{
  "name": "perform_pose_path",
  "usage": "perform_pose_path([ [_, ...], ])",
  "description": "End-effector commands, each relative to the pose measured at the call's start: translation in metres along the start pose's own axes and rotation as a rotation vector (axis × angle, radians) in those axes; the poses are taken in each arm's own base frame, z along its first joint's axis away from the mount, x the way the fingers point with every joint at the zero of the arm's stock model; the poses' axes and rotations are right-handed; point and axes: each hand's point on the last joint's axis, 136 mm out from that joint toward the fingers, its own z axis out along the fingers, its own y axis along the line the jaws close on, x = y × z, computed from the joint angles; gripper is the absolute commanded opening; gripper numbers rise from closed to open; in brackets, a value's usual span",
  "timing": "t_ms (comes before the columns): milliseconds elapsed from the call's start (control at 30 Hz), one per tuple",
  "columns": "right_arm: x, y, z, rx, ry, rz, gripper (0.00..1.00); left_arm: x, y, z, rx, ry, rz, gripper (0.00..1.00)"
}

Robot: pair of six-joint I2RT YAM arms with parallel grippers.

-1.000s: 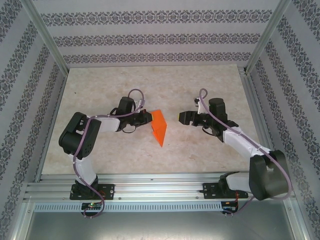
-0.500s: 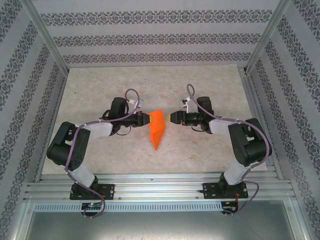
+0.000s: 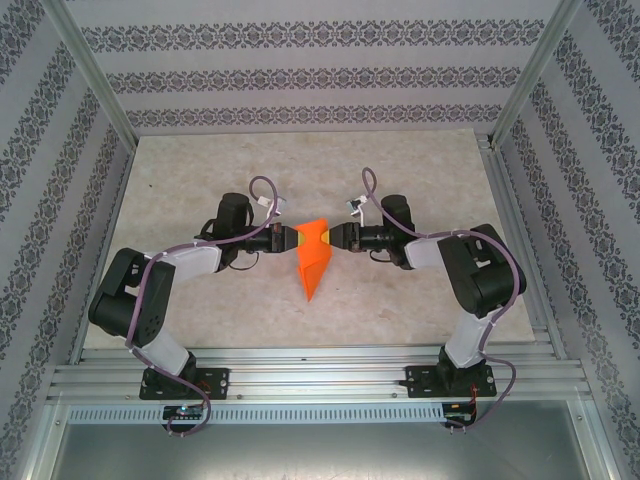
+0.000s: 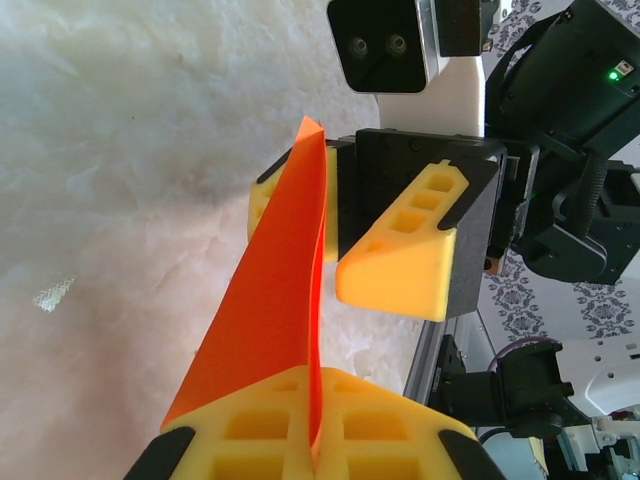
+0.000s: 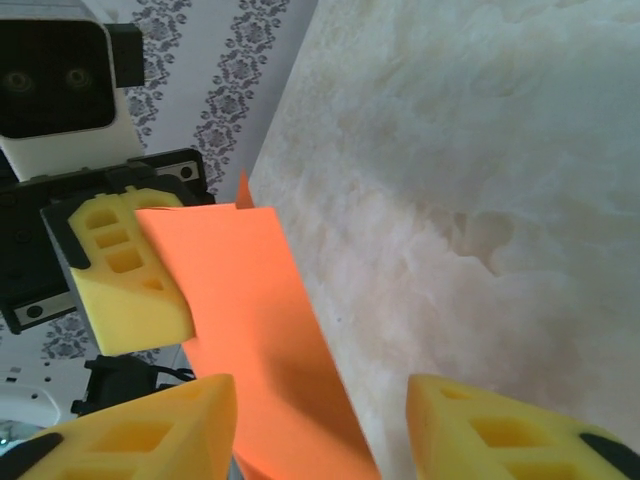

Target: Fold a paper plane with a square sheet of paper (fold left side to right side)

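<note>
Both grippers are crowded at the paper plane's wide end (image 3: 313, 235), and its tip is free. My right gripper should hold there while my left gripper pinches near the paper plane's tip (image 3: 310, 281).
The paper plane (image 3: 313, 262), bright orange paper folded into a narrow pointed wedge, hangs above the table's middle with its tip toward the near edge. My left gripper (image 3: 292, 240) is shut on its left upper edge; in the left wrist view the paper plane (image 4: 270, 320) stands edge-on, clamped between the yellow fingers (image 4: 250, 440). My right gripper (image 3: 335, 238) faces it from the right, open, its jaws astride the wedge's far end. In the right wrist view the paper plane (image 5: 250, 320) lies between the right fingers (image 5: 500, 430), closer to the left one, with a wide gap on the other side.
The beige marbled table (image 3: 200, 170) is bounded by patterned walls and an aluminium rail (image 3: 320, 380) along the near edge, where both arm bases are bolted. The two wrists meet nose to nose over the table's centre.
The right arm has swung left until its jaws straddle the paper, and those jaws have narrowed. The left gripper stayed shut on the paper and shifted it slightly.
</note>
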Motion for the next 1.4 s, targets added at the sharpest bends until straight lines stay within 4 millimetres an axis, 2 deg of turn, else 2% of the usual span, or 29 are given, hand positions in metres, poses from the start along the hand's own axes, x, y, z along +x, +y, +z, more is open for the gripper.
perform_pose_path([
  [0, -0.007, 0.016, 0.003, -0.076, -0.007, -0.052, 0.43, 0.001, 0.001, -0.007, 0.006, -0.003, 0.029, 0.00],
  [400, -0.004, 0.019, -0.003, -0.077, -0.005, -0.042, 0.25, 0.000, 0.013, -0.012, -0.021, -0.017, -0.002, 0.00],
  [500, -0.003, 0.019, -0.003, -0.073, 0.000, -0.034, 0.18, 0.000, 0.014, -0.011, -0.023, -0.016, -0.003, 0.00],
  [600, -0.002, 0.014, -0.003, -0.042, 0.002, -0.017, 0.05, 0.001, 0.019, -0.010, -0.040, -0.010, -0.005, 0.00],
  [733, 0.003, -0.003, -0.002, 0.043, 0.006, 0.063, 0.00, 0.001, 0.027, -0.013, -0.102, -0.012, -0.003, 0.23],
  [800, 0.009, -0.013, -0.001, 0.099, 0.016, 0.122, 0.00, 0.001, 0.034, -0.017, -0.163, -0.014, 0.002, 0.40],
  [867, 0.014, -0.022, -0.001, 0.145, 0.012, 0.170, 0.00, 0.000, 0.042, -0.024, -0.248, -0.020, 0.013, 0.54],
  [1000, 0.017, -0.031, -0.002, 0.209, -0.008, 0.234, 0.00, -0.005, 0.047, -0.049, -0.421, -0.068, 0.053, 0.65],
  [1100, 0.019, -0.030, 0.001, 0.235, -0.013, 0.264, 0.00, -0.001, 0.034, -0.068, -0.527, -0.092, 0.116, 0.65],
  [1167, 0.019, -0.029, 0.004, 0.252, -0.019, 0.287, 0.00, 0.010, 0.018, -0.071, -0.568, -0.078, 0.179, 0.64],
  [1233, 0.018, -0.030, 0.005, 0.279, -0.026, 0.310, 0.00, 0.025, 0.004, -0.068, -0.596, -0.055, 0.235, 0.63],
  [1367, 0.019, -0.033, 0.009, 0.308, -0.032, 0.386, 0.00, 0.059, -0.016, -0.050, -0.589, -0.017, 0.316, 0.61],
])
